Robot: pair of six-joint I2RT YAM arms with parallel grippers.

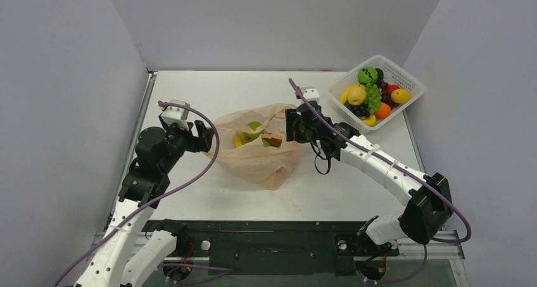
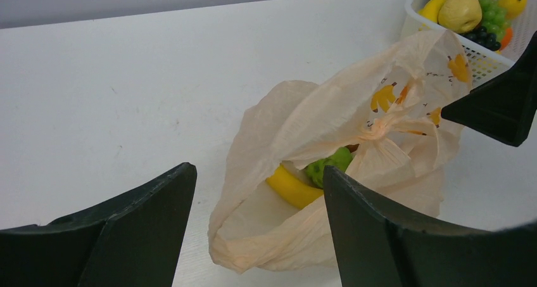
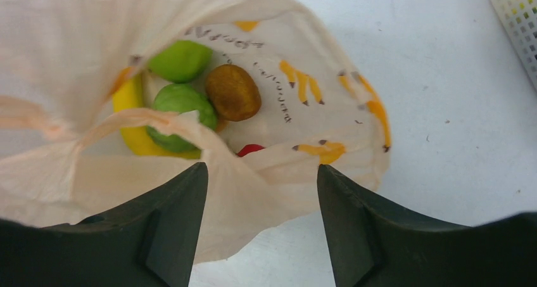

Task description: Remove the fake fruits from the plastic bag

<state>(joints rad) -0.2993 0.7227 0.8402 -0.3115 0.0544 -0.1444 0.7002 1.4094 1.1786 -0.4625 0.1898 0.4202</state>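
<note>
The near side of the plastic bag is folded up over the red apple [image 3: 251, 149]. Next, my right gripper should first pull the bag's near rim [image 3: 152, 117] back, before any fruits are taken out.
The peach-orange plastic bag [image 1: 259, 151] lies mid-table with its mouth open upward. Inside it, the right wrist view shows two green fruits [image 3: 180, 60], a brownish one [image 3: 232, 92], a yellow banana [image 3: 128, 98] and a sliver of a red fruit [image 3: 251, 149]. My left gripper [image 1: 204, 135] is open and empty at the bag's left side; in its wrist view [image 2: 258, 172] the bag's edge [image 2: 285, 236], the banana [image 2: 292, 187] and a green fruit [image 2: 330, 163] lie ahead. My right gripper [image 1: 290, 125] is open at the bag's right rim; its wrist view [image 3: 261, 169] shows the bag's near edge [image 3: 240, 198] between the fingers.
A white lattice basket [image 1: 405, 78] full of other toy fruit stands at the back right; it also shows in the left wrist view [image 2: 484, 57] and, as a corner, in the right wrist view [image 3: 516, 21]. Grey walls enclose the white table [image 1: 209, 90].
</note>
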